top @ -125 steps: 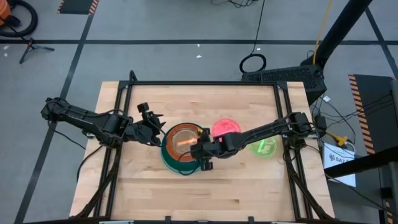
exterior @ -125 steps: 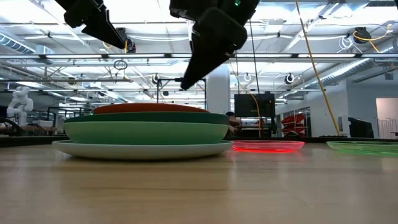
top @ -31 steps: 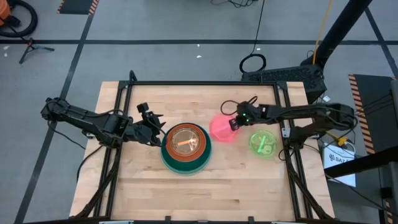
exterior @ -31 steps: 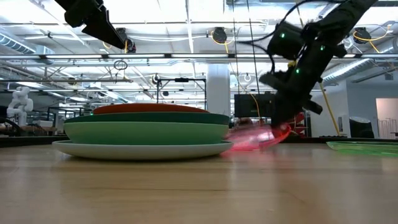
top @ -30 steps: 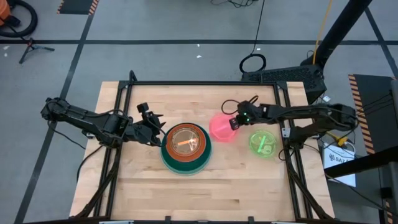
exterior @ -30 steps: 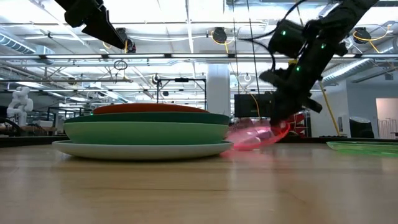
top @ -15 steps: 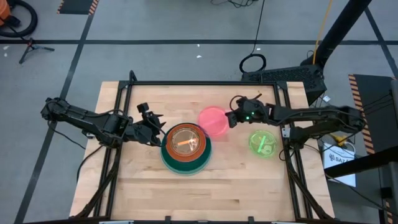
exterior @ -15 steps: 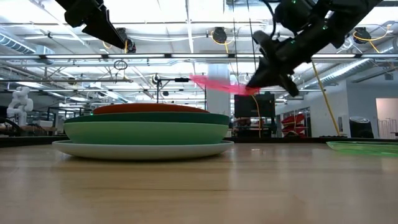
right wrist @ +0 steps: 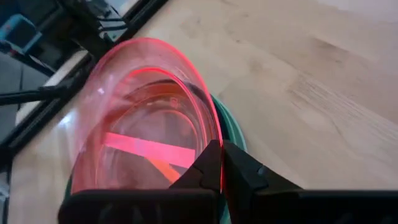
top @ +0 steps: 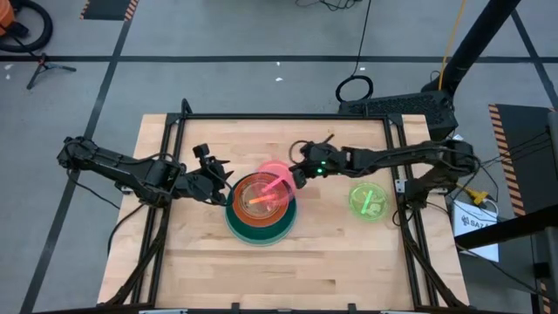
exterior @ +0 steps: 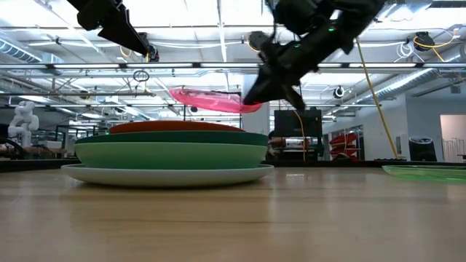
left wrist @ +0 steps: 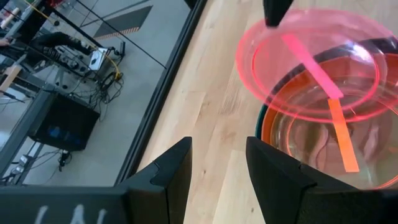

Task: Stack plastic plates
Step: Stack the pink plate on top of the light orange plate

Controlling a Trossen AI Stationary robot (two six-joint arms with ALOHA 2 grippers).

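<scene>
I keep lowering the pink plate (exterior: pixel 211 100) with my right gripper over the small orange plate (top: pixel 260 201) until the pink plate sits inside, because it hangs almost level and clear above the stack.
A stack of plastic plates (top: pixel 259 218) stands mid-table: pale blue at the bottom (exterior: pixel 167 175), light green (exterior: pixel 171 154), dark green, orange-red (exterior: pixel 175 126), and a small translucent orange plate (left wrist: pixel 339 134) on top. A translucent pink plate (top: pixel 273 178) hangs just above the stack's far right part, with my right gripper (top: pixel 295 177) shut on it. A lime plate (top: pixel 369 202) lies flat on the table to the right. My left gripper (top: pixel 220 185) stands open and raised just left of the stack, with nothing between its fingers (left wrist: pixel 177 171). My right gripper pinches the pink plate's rim (right wrist: pixel 214 146) between its two shut fingers, on the side toward the table's right edge. The fingers come from the right, slanting a little downward. The plate (exterior: pixel 211 100) is lifted clear, nearly level, a short way above the stack.
A black frame rail (top: pixel 288 117) runs along the table's far edge, with more rails at both sides. Bare wood lies in front of the stack toward the near edge (top: pixel 279 275).
My right gripper has lifted the pink plate, which was tipped with its left edge on the table, and carried it toward the table's left. The plate now hangs nearly level over the stack. The gripper has closed on the rim.
</scene>
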